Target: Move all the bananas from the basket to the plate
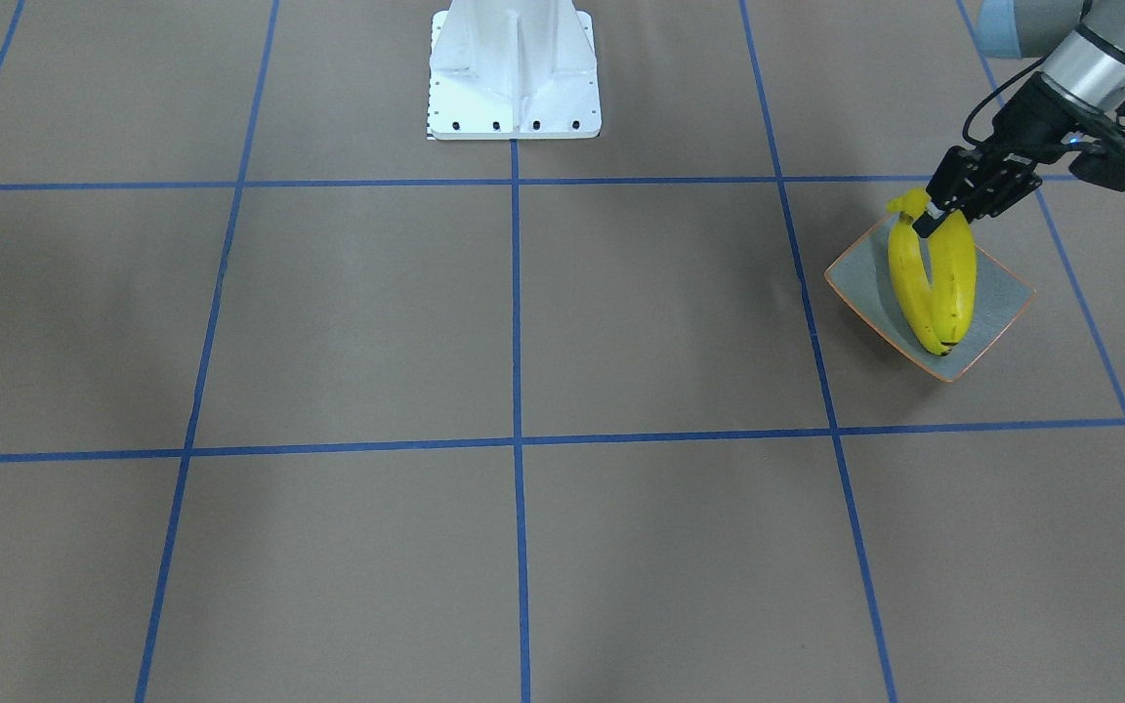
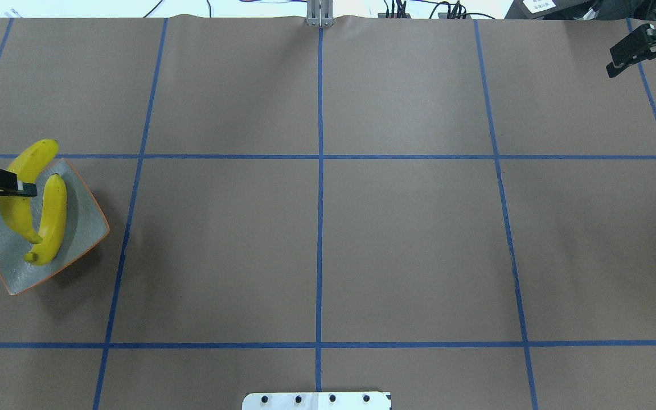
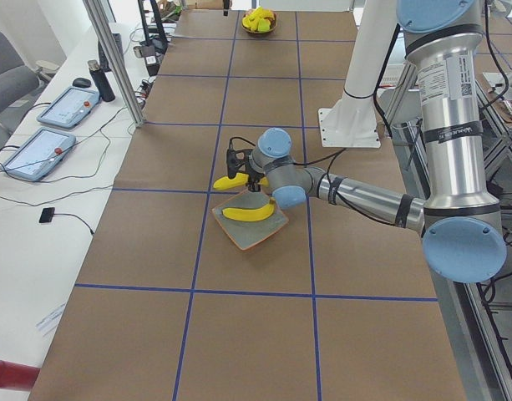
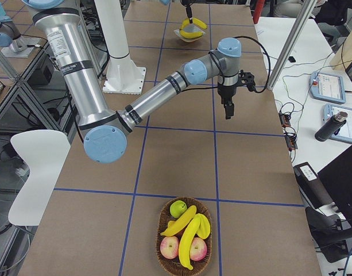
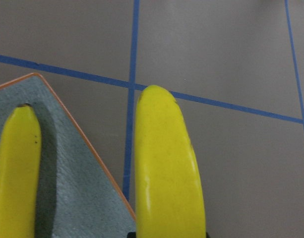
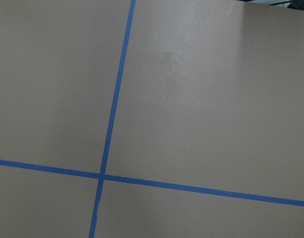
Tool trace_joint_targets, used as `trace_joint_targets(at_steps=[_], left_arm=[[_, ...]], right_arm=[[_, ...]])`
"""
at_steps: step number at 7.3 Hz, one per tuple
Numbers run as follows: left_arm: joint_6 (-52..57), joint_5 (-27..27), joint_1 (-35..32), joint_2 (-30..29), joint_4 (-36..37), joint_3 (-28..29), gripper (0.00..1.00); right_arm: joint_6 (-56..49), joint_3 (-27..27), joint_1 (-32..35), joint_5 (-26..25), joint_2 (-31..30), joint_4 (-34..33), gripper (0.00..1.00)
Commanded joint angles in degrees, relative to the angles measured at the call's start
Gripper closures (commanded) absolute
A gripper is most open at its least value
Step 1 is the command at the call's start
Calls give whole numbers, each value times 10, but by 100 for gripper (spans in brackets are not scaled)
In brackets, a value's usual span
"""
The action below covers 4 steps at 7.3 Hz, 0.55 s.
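The held banana's stem end is hanging over the flat banana, so the robot's left gripper should bring the held banana over to the plate's free side (image 1: pixel 999 293) before it lowers that banana.
The grey-green plate (image 2: pixel 80 228) with its orange rim sits at the table's left end, also seen as plate (image 1: pixel 1002 293). One banana (image 2: pixel 52 219) lies flat in it. My left gripper (image 2: pixel 15 191) is shut on a second banana (image 2: pixel 12 213) over the plate. In the left wrist view this banana (image 5: pixel 166 168) juts past the plate rim (image 5: pixel 87 144). It is held up clear of the plate. The basket (image 4: pixel 163 233) at the table's other end holds more bananas (image 4: pixel 190 238). My right gripper (image 2: pixel 641 62) hangs open over bare table, far from both.
Two apples (image 4: pixel 170 247) and a green fruit (image 4: pixel 177 208) share the basket. The white robot base (image 1: pixel 514 88) stands at the table's middle edge. Tablets (image 4: pixel 328 86) and a bottle (image 4: pixel 331 123) lie on a side desk beyond the table. Blue tape lines cross the brown surface.
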Motion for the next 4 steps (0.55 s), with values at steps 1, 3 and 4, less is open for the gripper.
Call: trace_joint_targets(at_steps=[1, 3, 4], left_arm=[[93, -63, -72, 26, 1, 32, 100], [90, -43, -78, 15, 5, 59, 100], [84, -13, -76, 13, 18, 62, 100]], right_arm=[[0, 0, -1, 0, 1, 1, 0], [0, 0, -1, 0, 1, 1, 0], [0, 0, -1, 0, 1, 1, 0]])
